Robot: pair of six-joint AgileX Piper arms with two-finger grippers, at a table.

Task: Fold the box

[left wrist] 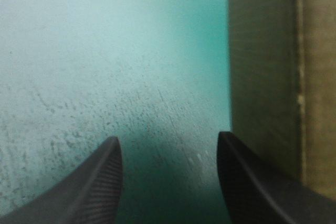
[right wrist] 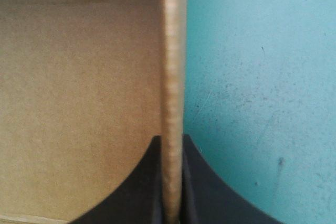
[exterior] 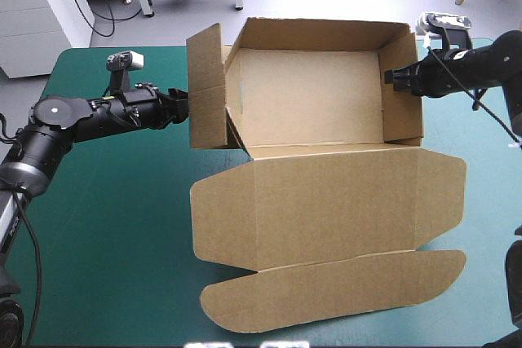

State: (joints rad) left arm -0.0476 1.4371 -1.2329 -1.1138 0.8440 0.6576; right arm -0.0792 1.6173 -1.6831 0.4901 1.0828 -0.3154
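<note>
The loose side flap (exterior: 207, 87) is standing straight up from its crease (exterior: 235, 129), so once I fold it and let go, it should spring partway back over the tray.
The brown box (exterior: 314, 95) is tilted up as an open tray at the far middle of the teal-green table, its far side held off the table and its lid (exterior: 326, 209) lying flat toward the near edge. A loose side flap (exterior: 206, 87) stands upright at the tray's left end. My left gripper (exterior: 184, 106) is open just outside that flap; in the left wrist view the flap (left wrist: 268, 77) rises beside one fingertip (left wrist: 236, 150), with only table between the fingers. My right gripper (exterior: 393, 79) is shut on the box, pinching the top edge of the right wall (right wrist: 172, 77) with a finger on each side.
White cabinet (exterior: 37, 14) and a table frame stand beyond the far edge. Bare teal-green cover (exterior: 106, 226) lies left of the lid and at the right (exterior: 489, 201).
</note>
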